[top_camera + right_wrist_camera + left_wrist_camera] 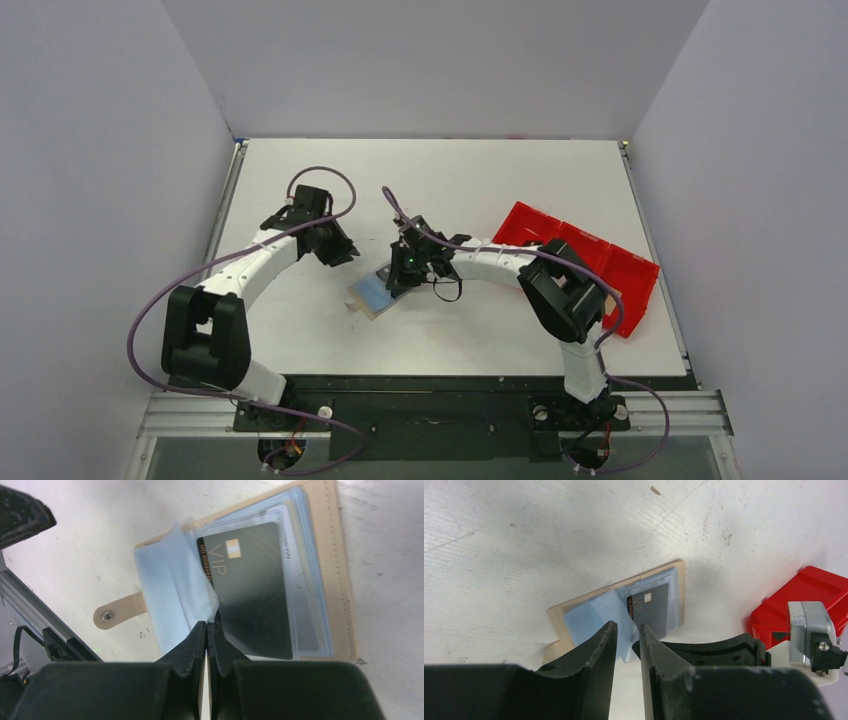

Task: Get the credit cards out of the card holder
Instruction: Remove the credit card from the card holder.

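Note:
The bluish sleeve [194, 582] is held off the VIP card by my right gripper. So my left gripper should hold the sleeve down, to free my right gripper for the card's outer edge [285, 592].
The tan card holder [372, 297] lies open on the table, its clear sleeves showing. A dark grey card marked VIP [250, 590] sits in the top sleeve, with paler credit cards [306, 585] stacked under it. My right gripper [206, 624] is shut on the edge of a bluish plastic sleeve [187, 585] and holds that page lifted off the holder [345, 580]. My left gripper [627, 626] is open by a narrow gap with nothing in it, hanging left of the holder [556, 617] and apart from it. The VIP card [651, 607] shows past its fingertips.
A red compartment tray [580, 262] stands at the right of the table, behind the right arm, and its corner [809, 592] shows in the left wrist view. The holder's strap with a snap [117, 612] lies flat toward the table's near edge.

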`<control>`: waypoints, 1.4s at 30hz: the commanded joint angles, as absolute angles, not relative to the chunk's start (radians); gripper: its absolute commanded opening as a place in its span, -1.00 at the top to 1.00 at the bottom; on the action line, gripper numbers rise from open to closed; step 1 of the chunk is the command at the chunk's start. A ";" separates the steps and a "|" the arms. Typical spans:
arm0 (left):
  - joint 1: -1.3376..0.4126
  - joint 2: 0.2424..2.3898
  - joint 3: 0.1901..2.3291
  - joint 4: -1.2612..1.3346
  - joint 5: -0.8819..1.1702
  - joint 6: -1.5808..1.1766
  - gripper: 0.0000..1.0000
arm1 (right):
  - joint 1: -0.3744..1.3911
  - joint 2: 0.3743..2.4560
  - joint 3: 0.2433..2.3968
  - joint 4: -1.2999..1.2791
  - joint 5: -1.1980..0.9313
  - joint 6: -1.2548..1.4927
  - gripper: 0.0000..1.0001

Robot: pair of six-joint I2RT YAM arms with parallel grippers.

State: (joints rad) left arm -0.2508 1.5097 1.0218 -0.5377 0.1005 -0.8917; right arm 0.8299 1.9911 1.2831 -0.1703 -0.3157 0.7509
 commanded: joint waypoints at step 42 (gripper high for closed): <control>-0.220 1.495 1.022 -0.560 0.234 -0.882 0.57 | 0.900 1.854 1.363 -0.243 -0.254 0.672 0.18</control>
State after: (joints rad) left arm -0.2260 1.4807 1.0138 -0.5877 0.1692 -0.8833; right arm 0.9157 1.9778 1.3739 -0.2459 -0.3202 0.6903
